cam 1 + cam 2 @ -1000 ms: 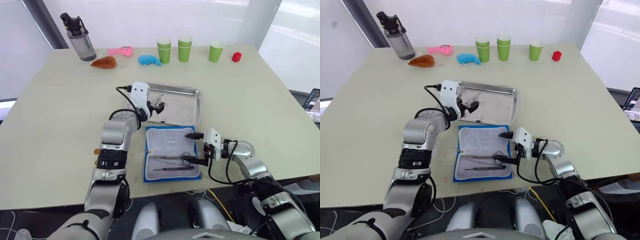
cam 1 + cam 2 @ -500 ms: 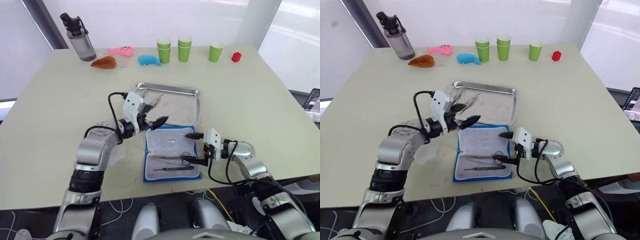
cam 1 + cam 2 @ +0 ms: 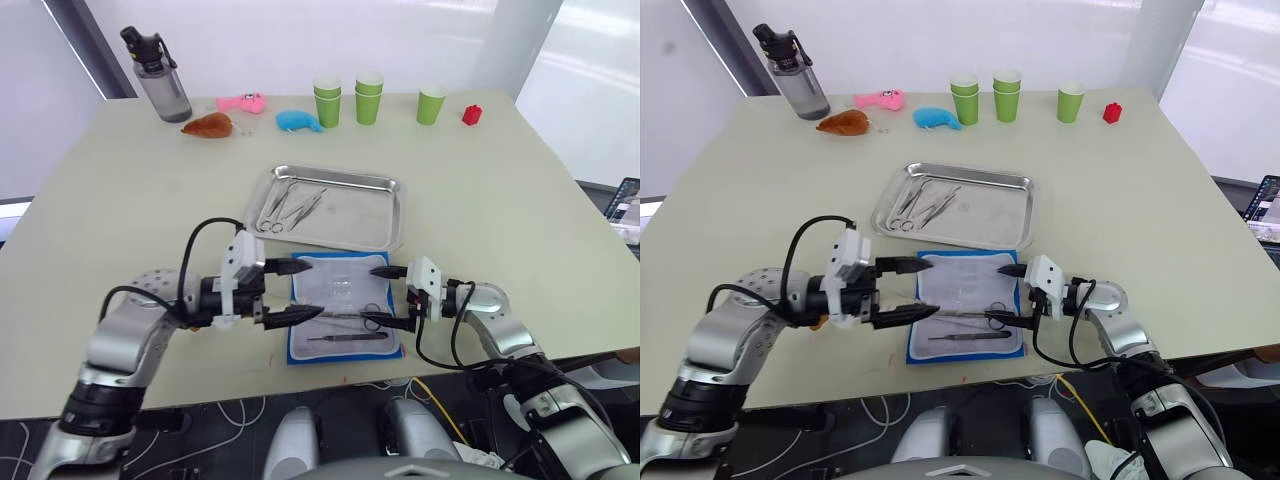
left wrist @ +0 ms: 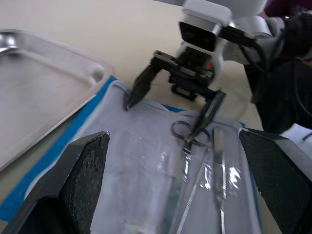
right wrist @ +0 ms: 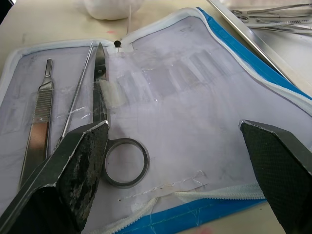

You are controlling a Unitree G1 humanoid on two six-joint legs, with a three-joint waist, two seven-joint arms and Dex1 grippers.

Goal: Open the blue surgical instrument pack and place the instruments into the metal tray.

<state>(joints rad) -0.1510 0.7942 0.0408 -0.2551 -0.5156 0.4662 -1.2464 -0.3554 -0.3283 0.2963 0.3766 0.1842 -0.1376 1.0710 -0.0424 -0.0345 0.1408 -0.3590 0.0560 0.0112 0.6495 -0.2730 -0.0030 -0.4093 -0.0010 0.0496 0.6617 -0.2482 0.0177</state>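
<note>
The scissors (image 5: 100, 108) will slide straight out lengthwise when I pull, because the clear pocket (image 5: 110, 92) goes across only the scissors' blades and the scissors' rings are free.
The blue surgical instrument pack (image 3: 345, 305) lies open near the table's front edge, white lining up. Ring-handled scissors (image 5: 100, 97), a thin probe (image 5: 75, 97) and a flat-handled tool (image 5: 41, 112) still sit in its clear pockets. Behind it, the metal tray (image 3: 365, 220) holds several instruments (image 3: 290, 205) at its left end. My left gripper (image 3: 310, 290) is open at the pack's left edge, pointing right, with nothing in it. My right gripper (image 3: 372, 297) is open at the right edge, its fingers over the lining and one fingertip (image 4: 207, 114) beside the scissors' ring.
Along the far edge stand a grey bottle (image 3: 155, 75), a brown toy (image 3: 208, 124), a pink toy (image 3: 242, 101), a blue whale toy (image 3: 298, 120), two stacks of green cups (image 3: 369, 97), a single green cup and a red block (image 3: 472, 114). Bare table lies on both sides of the tray.
My left gripper has drawn back from the tray to the pack's left edge, leaving instruments lying in the tray. The right gripper has stayed where it was.
</note>
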